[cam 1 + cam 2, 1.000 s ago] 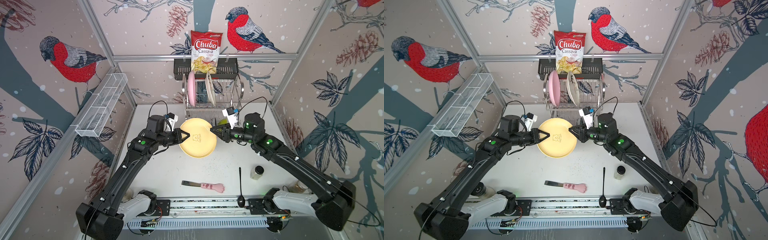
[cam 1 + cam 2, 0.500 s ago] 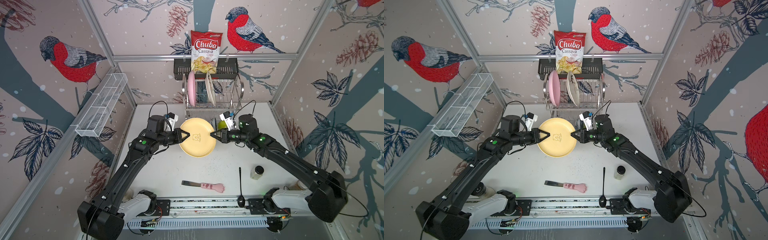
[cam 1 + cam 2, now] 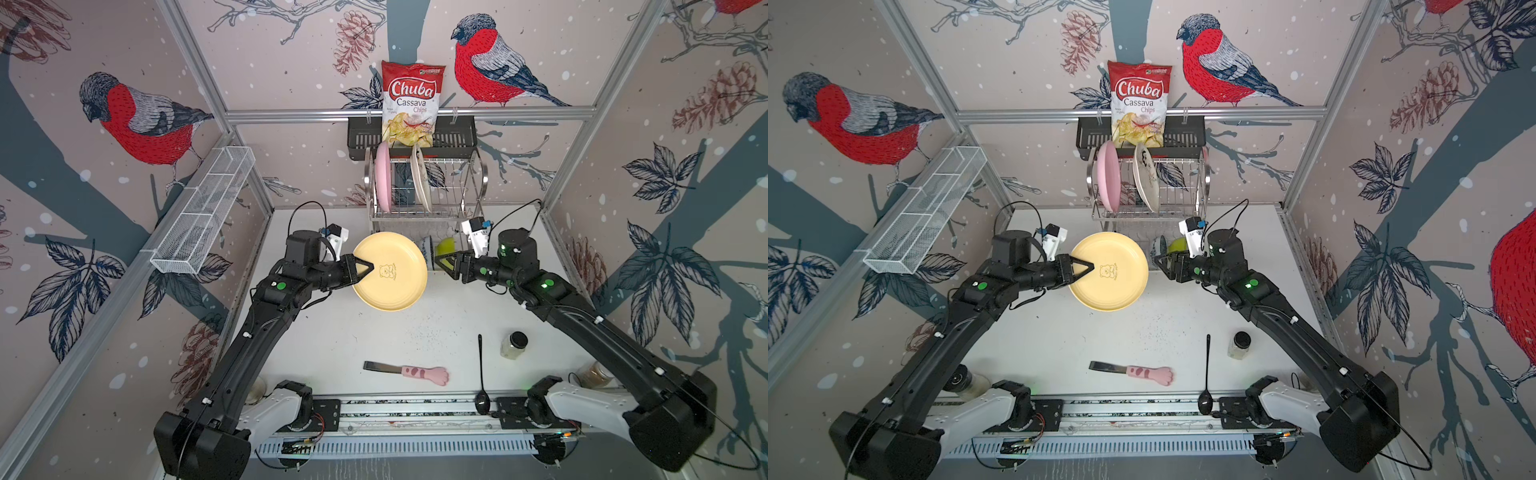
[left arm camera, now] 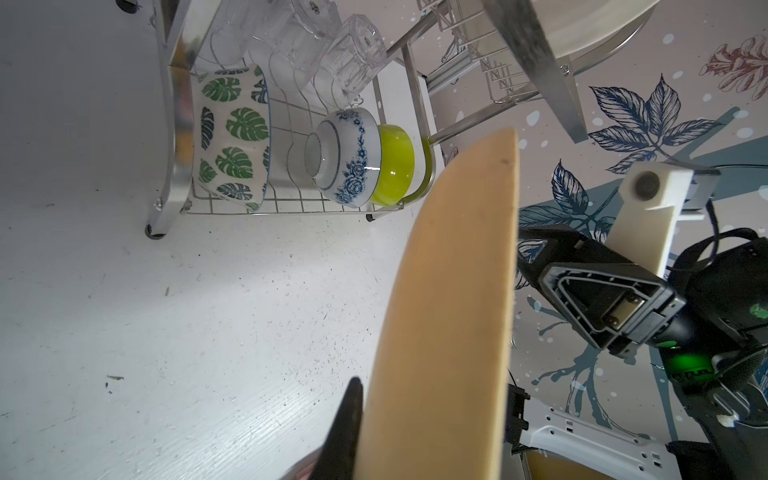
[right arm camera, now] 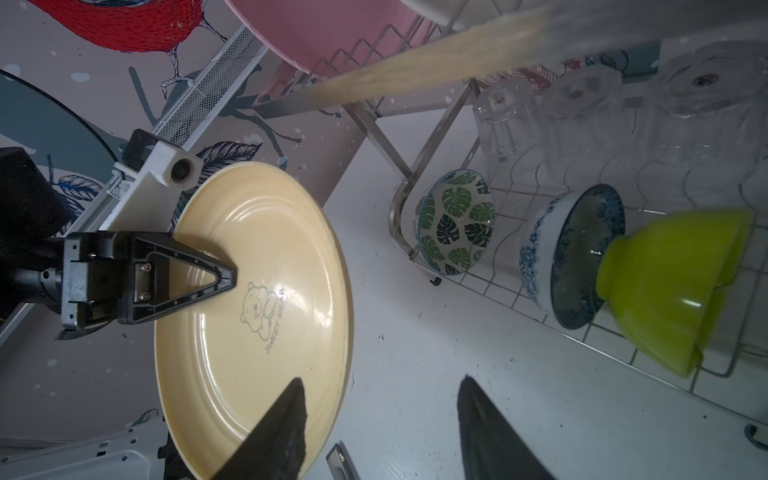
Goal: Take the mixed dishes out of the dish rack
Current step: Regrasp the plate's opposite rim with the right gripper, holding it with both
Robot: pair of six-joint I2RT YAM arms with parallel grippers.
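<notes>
The cream-yellow plate's free rim (image 3: 424, 272) is outside the open fingers of the robot's right gripper, so the right gripper should take hold of that rim (image 3: 1145, 272) and take over the plate before lowering it.
My left gripper (image 3: 365, 268) is shut on the left rim of the cream-yellow plate (image 3: 395, 274), which hangs tilted over the table in front of the dish rack (image 3: 478, 183). My right gripper (image 3: 440, 262) stands open just right of the plate, apart from its rim; the right wrist view shows the gripper (image 5: 380, 399) with nothing between its fingers. On the rack's upper tier stand a pink plate (image 3: 383, 178) and a decorated white plate (image 3: 420, 178). The lower tier holds a green-leaf bowl (image 4: 230, 141), a blue-white bowl (image 4: 349, 156), a lime bowl (image 4: 395, 160) and clear glasses (image 4: 353, 54).
A pink-handled knife (image 3: 409, 371), a black spoon (image 3: 481, 374) and a small black-lidded jar (image 3: 514, 344) lie on the near part of the table. A black basket (image 3: 361, 137) with a chips bag (image 3: 411, 104) hangs behind the rack. A white mesh tray (image 3: 203, 212) is on the left wall.
My right gripper has let go of the plate's right rim, opened and drawn back a little to the right. The left gripper still holds the plate and has moved it slightly left.
</notes>
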